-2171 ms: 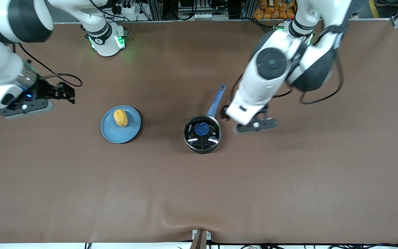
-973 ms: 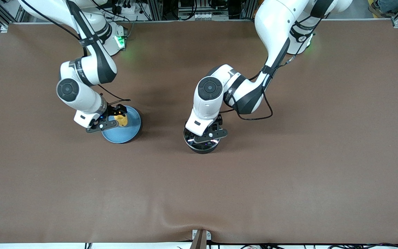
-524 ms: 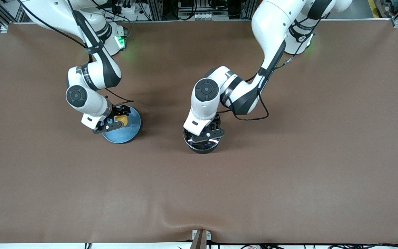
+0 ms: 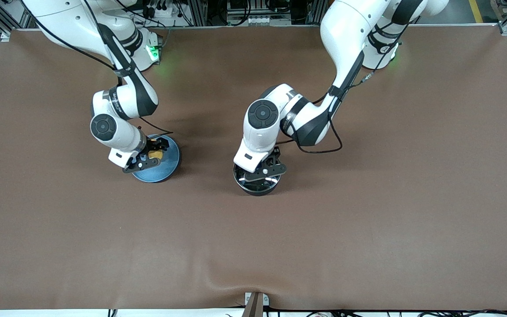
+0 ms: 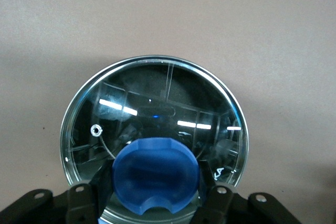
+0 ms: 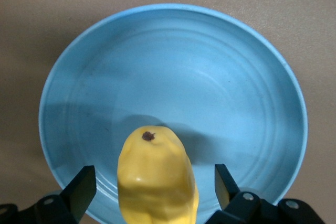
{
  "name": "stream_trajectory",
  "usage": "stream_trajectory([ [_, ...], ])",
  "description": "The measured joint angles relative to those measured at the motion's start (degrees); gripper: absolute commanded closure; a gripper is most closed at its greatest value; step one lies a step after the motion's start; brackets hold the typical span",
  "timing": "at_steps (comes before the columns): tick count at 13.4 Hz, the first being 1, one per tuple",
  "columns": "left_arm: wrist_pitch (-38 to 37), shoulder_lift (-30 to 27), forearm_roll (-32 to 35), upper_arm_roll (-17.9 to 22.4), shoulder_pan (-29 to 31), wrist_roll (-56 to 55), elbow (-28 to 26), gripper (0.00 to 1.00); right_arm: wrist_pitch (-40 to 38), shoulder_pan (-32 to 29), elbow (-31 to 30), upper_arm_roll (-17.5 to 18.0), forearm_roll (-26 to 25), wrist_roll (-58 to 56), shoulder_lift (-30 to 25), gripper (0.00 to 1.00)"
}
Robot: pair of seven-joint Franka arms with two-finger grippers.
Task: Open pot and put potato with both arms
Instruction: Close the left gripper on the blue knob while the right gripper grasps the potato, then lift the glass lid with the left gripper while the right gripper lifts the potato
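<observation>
I see only black through the glass lid (image 4: 260, 184), so I should expect the black pot (image 4: 258, 193) to be empty when I lower the yellow potato into it.
The black pot (image 4: 257, 187) stands mid-table with its glass lid (image 5: 157, 103) on. Its blue handle is hidden under the left arm. My left gripper (image 4: 260, 169) is down on the lid, and its fingers (image 5: 84, 203) press on both sides of the blue knob (image 5: 156, 174). The yellow potato (image 4: 156, 154) lies on the light-blue plate (image 4: 163, 174), toward the right arm's end. My right gripper (image 4: 150, 155) is low over the plate and open. Its fingers (image 6: 81, 187) straddle the potato (image 6: 156, 182) with a gap on each side.
The plate's rim (image 6: 173, 9) is mostly in the right wrist view. Brown table cloth surrounds the pot and plate. A small metal bracket (image 4: 255, 301) sits at the table edge nearest the front camera.
Both arms came in from the sides and came down, the left onto the lid's knob and the right around the potato. In the last half second the right gripper sank a little lower.
</observation>
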Motion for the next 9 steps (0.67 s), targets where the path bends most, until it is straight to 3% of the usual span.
stream_trajectory([
  [1,-0.28,0.0,0.0,0.0,0.0,-0.02,0.07,0.94,0.98,0.0,-0.44,0.0,0.0,0.0,0.11,0.0],
  [2,-1.03,-0.02,0.0,0.01,0.0,-0.03,0.26,1.0,1.9,0.0,-1.02,0.0,0.0,0.0,0.25,0.09],
  [3,-2.14,-0.13,0.0,0.03,0.01,-0.03,0.72,1.0,2.38,0.0,-1.5,0.0,0.0,0.0,0.43,0.3],
  [5,-5.87,-1.75,0.0,0.13,0.16,-0.04,1.81,1.0,2.71,-0.01,-2.0,-0.08,0.0,0.01,0.62,0.81],
  [6,-8.03,-3.62,0.01,0.28,0.54,-0.04,2.38,1.0,2.75,-0.03,-2.13,-0.15,0.0,0.01,0.64,0.99],
  [9,-15.34,-11.73,0.09,0.57,3.59,1.66,2.81,1.0,2.86,-0.1,-2.17,-0.23,0.04,0.18,0.5,1.0],
])
